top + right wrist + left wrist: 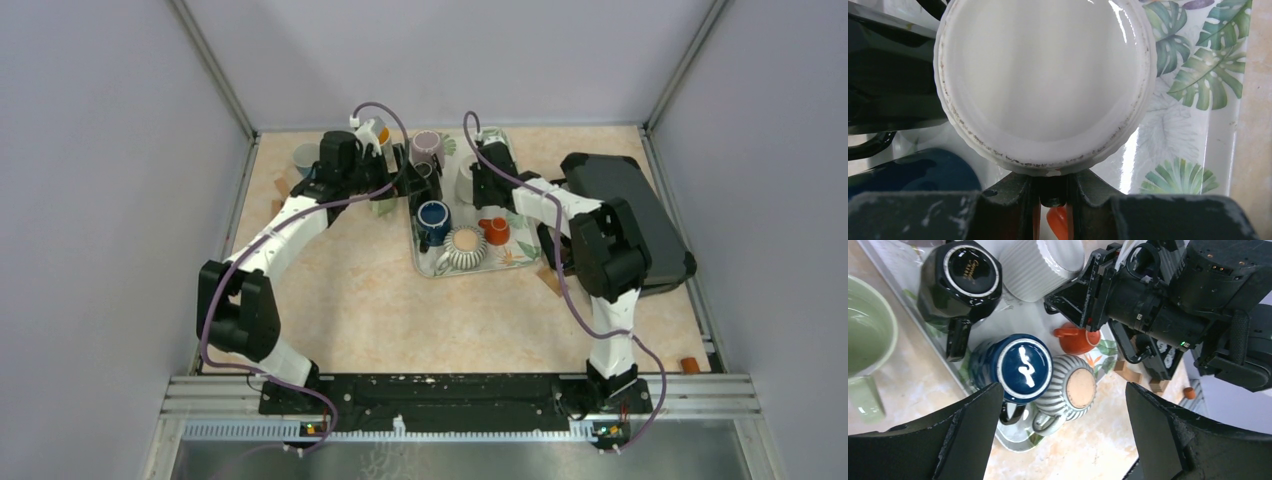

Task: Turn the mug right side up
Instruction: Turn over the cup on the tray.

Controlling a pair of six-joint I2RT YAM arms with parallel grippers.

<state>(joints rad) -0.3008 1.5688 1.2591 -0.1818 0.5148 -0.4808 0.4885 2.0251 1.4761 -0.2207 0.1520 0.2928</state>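
Note:
The robot's right gripper pinches the white ribbed mug's handle (1052,196), so the left gripper should stay wide open and pointed at the mug (465,182) until the handle comes between its fingers, and then close.
A white ribbed mug (466,178) stands upside down on the leaf-print tray (521,256), its flat base facing up in the right wrist view (1043,75). My right gripper (1054,176) is pressed against its side with the jaws almost closed. The tips are hidden under the base rim, apparently on its handle. It shows beside the mug (1040,262) in the left wrist view (1087,294). My left gripper (1064,390) is wide open and empty, above the tray's left part.
Upside-down mugs on the tray: black (965,277), dark blue (1023,365), grey striped (1073,387). A small orange cup (1075,340) lies there too. A pale green mug (868,332) stands off the tray. A purple mug (427,147) is behind. A black case (630,215) is on the right.

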